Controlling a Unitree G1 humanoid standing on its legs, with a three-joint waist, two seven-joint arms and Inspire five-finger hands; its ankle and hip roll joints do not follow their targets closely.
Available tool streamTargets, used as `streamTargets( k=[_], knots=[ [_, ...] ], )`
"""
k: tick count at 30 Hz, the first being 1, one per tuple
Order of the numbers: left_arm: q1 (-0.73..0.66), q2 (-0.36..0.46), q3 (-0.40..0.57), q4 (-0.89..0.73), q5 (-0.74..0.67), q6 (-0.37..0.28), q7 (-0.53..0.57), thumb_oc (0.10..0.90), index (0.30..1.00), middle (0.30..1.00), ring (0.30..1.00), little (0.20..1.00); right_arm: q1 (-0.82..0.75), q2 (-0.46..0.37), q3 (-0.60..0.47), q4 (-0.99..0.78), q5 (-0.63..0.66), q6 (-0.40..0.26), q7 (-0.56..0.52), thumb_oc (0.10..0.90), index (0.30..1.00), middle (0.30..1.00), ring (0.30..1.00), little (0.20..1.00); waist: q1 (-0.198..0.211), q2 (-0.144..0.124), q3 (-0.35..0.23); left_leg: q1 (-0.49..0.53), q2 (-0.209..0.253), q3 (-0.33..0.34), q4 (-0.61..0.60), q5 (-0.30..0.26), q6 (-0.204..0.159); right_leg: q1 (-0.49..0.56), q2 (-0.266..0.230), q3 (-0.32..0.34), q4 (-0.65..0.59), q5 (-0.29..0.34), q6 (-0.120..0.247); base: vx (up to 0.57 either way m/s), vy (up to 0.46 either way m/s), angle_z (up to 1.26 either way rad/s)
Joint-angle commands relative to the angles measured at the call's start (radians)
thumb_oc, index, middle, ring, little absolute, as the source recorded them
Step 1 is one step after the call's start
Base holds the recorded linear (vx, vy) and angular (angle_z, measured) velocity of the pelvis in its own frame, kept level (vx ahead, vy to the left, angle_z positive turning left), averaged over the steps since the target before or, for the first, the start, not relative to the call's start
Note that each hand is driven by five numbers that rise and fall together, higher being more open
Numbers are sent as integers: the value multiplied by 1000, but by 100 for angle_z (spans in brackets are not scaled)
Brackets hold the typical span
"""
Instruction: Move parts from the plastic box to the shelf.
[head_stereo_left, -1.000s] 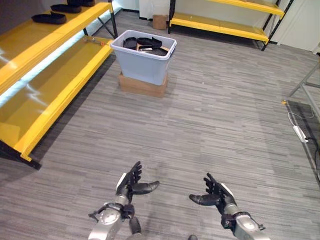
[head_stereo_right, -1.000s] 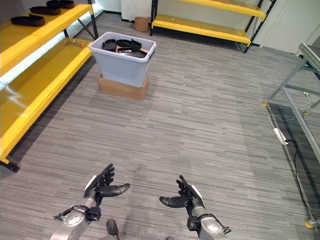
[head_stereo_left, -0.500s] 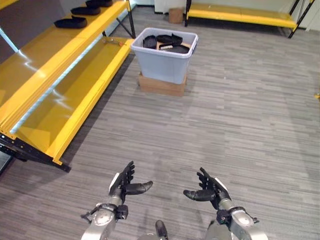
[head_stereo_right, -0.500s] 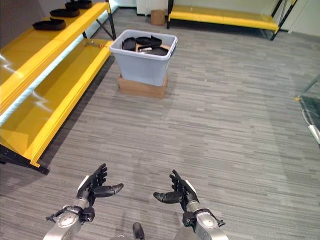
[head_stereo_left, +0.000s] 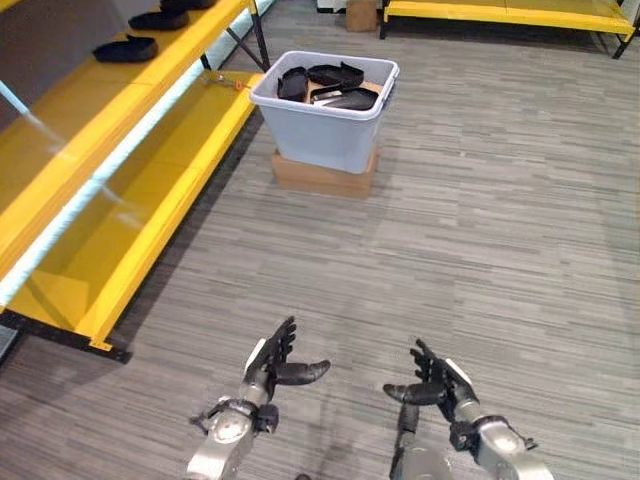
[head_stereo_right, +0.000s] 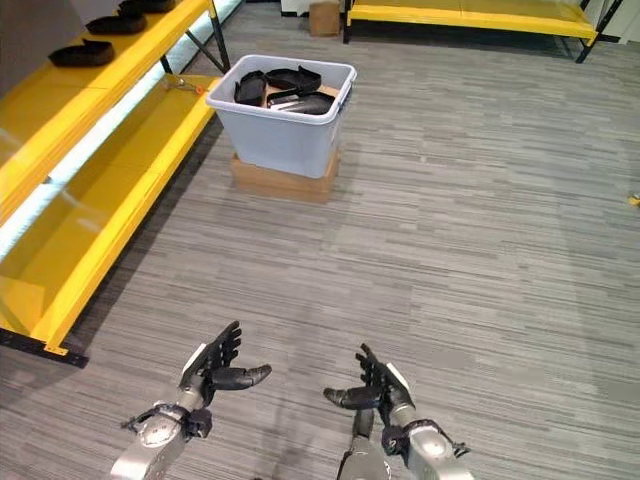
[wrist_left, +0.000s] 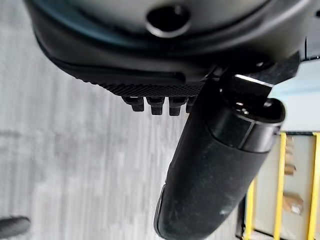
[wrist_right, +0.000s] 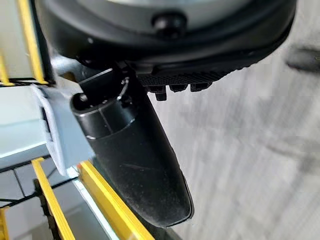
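I should expect hidden cardboard boxes underneath when I lift a part, because brown cardboard (head_stereo_left: 373, 87) shows between the black parts (head_stereo_left: 350, 99) high in the plastic box.
A grey plastic box (head_stereo_left: 322, 128) stands on a flat cardboard box (head_stereo_left: 322, 174) on the floor, far ahead of me. Several black parts (head_stereo_left: 335, 75) lie inside it. The yellow shelf (head_stereo_left: 120, 170) runs along the left; three black parts (head_stereo_left: 125, 48) lie on its upper level. My left hand (head_stereo_left: 272, 362) and right hand (head_stereo_left: 440, 382) hover low over the floor near me, both open and empty, palms turned toward each other. In the left wrist view the left hand's thumb (wrist_left: 215, 165) sticks out straight; in the right wrist view the right hand's thumb (wrist_right: 137, 160) does too.
Another yellow shelf (head_stereo_left: 510, 12) runs along the far wall, with a small cardboard box (head_stereo_left: 361, 14) beside it. Grey plank floor (head_stereo_left: 480, 220) stretches between me and the plastic box.
The camera has moved: the plastic box and the left shelf now sit slightly nearer. Both hands stay open and empty in the same pose.
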Motion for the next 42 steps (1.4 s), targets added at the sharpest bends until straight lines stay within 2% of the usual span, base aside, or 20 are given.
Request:
streamTargets(
  k=[1, 3, 5, 9, 11, 13, 14, 16, 21, 23, 26, 27, 29, 30, 31, 33, 34, 37, 41, 42],
  knots=[
    [-44, 34, 22, -79, -10, -101, -3, 900, 1000, 1000, 1000, 1000, -5, 14, 3, -86, 30, -84, 9, 900, 1000, 1000, 1000, 1000, 10, -40, -27, -99, -35, -47, 294, 40, 5, 16, -17, 31, 37, -43, 85, 179, -242, -25],
    [-30, 43, 31, -91, -28, -99, 0, 900, 1000, 1000, 1000, 1000, -9, -2, 4, -86, 40, -83, 12, 900, 1000, 1000, 1000, 1000, 57, -92, 18, -217, -80, -139, 551, 97, -26, 73, -3, 23, 32, -75, 44, 256, -266, -60],
    [-19, 54, 33, -96, -28, -95, -5, 900, 1000, 1000, 1000, 1000, -10, 1, 11, -78, 47, -81, 8, 900, 1000, 1000, 1000, 1000, 69, -99, 17, -239, -46, -129, 497, 111, -10, 92, 23, 23, 21, -87, 42, 225, -102, -21],
    [9, 75, 44, -104, -25, -85, -1, 900, 1000, 1000, 1000, 1000, -1, 7, 15, -76, 47, -86, 0, 900, 1000, 1000, 1000, 1000, 101, -106, 10, -255, 112, -128, 205, 129, 28, 134, 46, 41, 17, -140, 62, 259, 77, 4],
    [15, 79, 48, -97, -9, -84, 4, 900, 1000, 1000, 1000, 1000, 2, 13, 15, -61, 45, -93, -4, 900, 1000, 1000, 1000, 1000, 117, -87, 12, -267, 173, -120, -11, 226, 5, 161, 62, 55, 19, -174, 77, 274, 180, -40],
    [11, 81, 49, -87, -2, -82, 5, 900, 1000, 1000, 1000, 1000, 4, 12, 17, -50, 44, -94, -4, 900, 1000, 1000, 1000, 1000, 120, -75, 9, -270, 209, -110, -112, 309, -28, 192, 72, 62, 19, -199, 80, 240, 139, -38],
    [11, 81, 49, -87, -2, -82, 5, 900, 1000, 1000, 1000, 1000, 4, 12, 17, -50, 44, -95, -4, 900, 1000, 1000, 1000, 1000, 120, -75, 9, -269, 209, -110, -113, 309, -28, 193, 72, 62, 19, -199, 80, 185, 95, -29],
    [17, 87, 56, -80, 1, -86, -1, 900, 1000, 1000, 1000, 1000, 2, 21, 25, -42, 41, -87, 5, 900, 1000, 1000, 1000, 1000, 137, -69, 5, -235, 171, -145, -97, 262, -29, 225, 72, 82, 23, -214, 83, 252, 191, -36],
    [17, 99, 51, -95, -8, -88, -7, 900, 1000, 1000, 1000, 1000, -12, 28, 37, -53, 37, -79, 20, 900, 1000, 1000, 1000, 1000, 138, -71, -14, -244, 101, -137, -73, 202, -7, 235, 32, 99, 4, -193, 98, 168, 182, -19],
    [7, 110, 52, -95, -9, -91, 1, 900, 1000, 1000, 1000, 1000, -41, 32, 49, -66, 28, -75, 20, 900, 1000, 1000, 1000, 1000, 147, -81, -16, -285, 43, -130, -19, 148, 27, 220, -5, 104, 38, -194, 116, 180, 262, 14],
    [1, 117, 52, -96, -9, -94, 5, 900, 1000, 1000, 1000, 1000, -55, 40, 52, -63, 18, -73, 21, 900, 1000, 1000, 1000, 1000, 148, -82, -17, -296, 15, -119, 2, 121, 50, 189, -27, 111, 98, -197, 126, 130, 222, -1],
    [-1, 121, 52, -94, -6, -92, 7, 900, 1000, 1000, 1000, 1000, -58, 45, 50, -63, 15, -73, 20, 900, 1000, 1000, 1000, 1000, 147, -81, -16, -295, -6, -114, 6, 108, 65, 172, -41, 115, 144, -184, 137, 159, 253, -3],
    [11, 132, 52, -107, 11, -88, 5, 900, 1000, 1000, 1000, 1000, -39, 60, 44, -61, -4, -64, 24, 900, 1000, 1000, 1000, 1000, 123, -63, -7, -257, -81, -112, -8, 69, 125, 79, -77, 159, 410, -60, 173, 279, 446, 16],
    [10, 133, 49, -107, 15, -89, 4, 900, 1000, 1000, 1000, 1000, -38, 61, 47, -58, -8, -63, 25, 900, 1000, 1000, 1000, 1000, 118, -54, -1, -246, -90, -115, -14, 66, 138, 47, -72, 177, 477, -24, 174, 168, 273, 22],
    [10, 133, 49, -107, 15, -89, 4, 900, 1000, 1000, 1000, 1000, -38, 61, 47, -58, -8, -63, 25, 900, 1000, 1000, 1000, 1000, 118, -53, -2, -247, -90, -114, -14, 66, 137, 46, -71, 177, 477, -23, 174, 186, 216, 18],
    [16, 138, 41, -112, 32, -89, -2, 900, 1000, 1000, 1000, 1000, -19, 59, 47, -59, -20, -58, 34, 900, 1000, 1000, 1000, 1000, 94, -16, 23, -180, -113, -126, -41, 41, 167, -34, -62, 203, 600, 0, 165, 223, 207, 5],
    [16, 137, 41, -112, 32, -89, -2, 900, 1000, 1000, 1000, 1000, -19, 58, 47, -59, -20, -58, 34, 900, 1000, 1000, 1000, 1000, 94, -18, 24, -178, -115, -125, -42, 41, 168, -34, -65, 204, 605, -3, 165, 181, 110, -1],
    [2, 127, 27, -93, 25, -93, -4, 900, 1000, 1000, 1000, 1000, -21, 45, 49, -63, -11, -61, 34, 900, 1000, 1000, 1000, 1000, 63, -4, 41, -131, -148, -136, -65, 22, 161, -96, -82, 212, 473, -24, 145, 203, 57, 15],
    [-34, 110, 19, -70, 42, -102, -7, 900, 1000, 1000, 1000, 1000, -21, 40, 38, -69, -27, -63, 24, 900, 1000, 1000, 1000, 1000, 10, -8, 55, -62, -168, -167, -70, -41, 122, -138, -171, 253, 54, 97, 189, 330, -124, 31],
    [-33, 109, 23, -74, 47, -105, -9, 900, 1000, 1000, 1000, 1000, -17, 39, 37, -75, -36, -60, 27, 900, 1000, 1000, 1000, 1000, 7, -9, 53, -49, -169, -168, -70, -48, 119, -145, -184, 245, 26, 108, 197, 464, -182, 57]
  ],
)
